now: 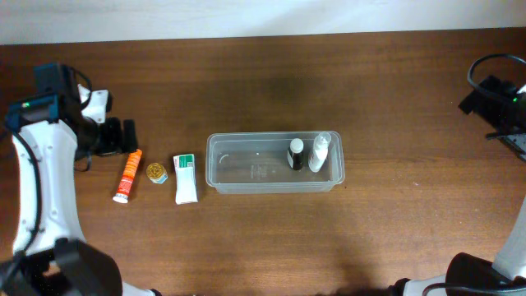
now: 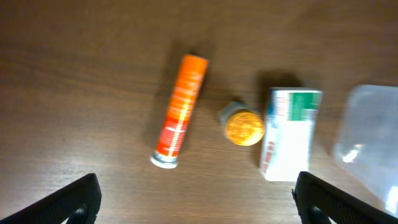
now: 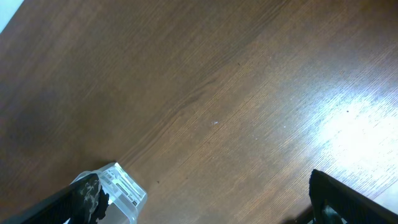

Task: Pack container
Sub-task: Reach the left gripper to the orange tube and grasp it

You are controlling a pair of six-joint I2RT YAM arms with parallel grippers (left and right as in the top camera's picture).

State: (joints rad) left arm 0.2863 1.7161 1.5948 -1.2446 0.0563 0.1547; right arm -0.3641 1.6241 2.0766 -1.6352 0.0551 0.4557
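My left gripper should pick up the orange tube [image 1: 127, 177] and lay it in the container's empty end [image 1: 249, 162], because the orange tube is far from my right gripper.
The clear plastic container [image 1: 246, 168] sits mid-table, holding a dark bottle [image 1: 295, 154] and a white bottle [image 1: 319, 151] at its right end. Left of it lie a white-and-green box [image 1: 186, 178], a small gold-lidded jar [image 1: 156, 172] and an orange tube [image 1: 127, 176]. The left wrist view shows the orange tube [image 2: 179, 112], the jar [image 2: 244, 127], the white-and-green box [image 2: 289, 134] and the container's edge [image 2: 367, 143]. My left gripper [image 1: 119, 137] is open and empty, just left of the orange tube. My right gripper [image 3: 202, 208] is open and empty at the far right; the container's corner [image 3: 121, 190] shows by its left finger.
The brown wooden table [image 1: 263, 82] meets a white wall along its far edge. My right arm [image 1: 501, 103] sits at the table's right edge and my left arm [image 1: 37, 164] runs down the left side.
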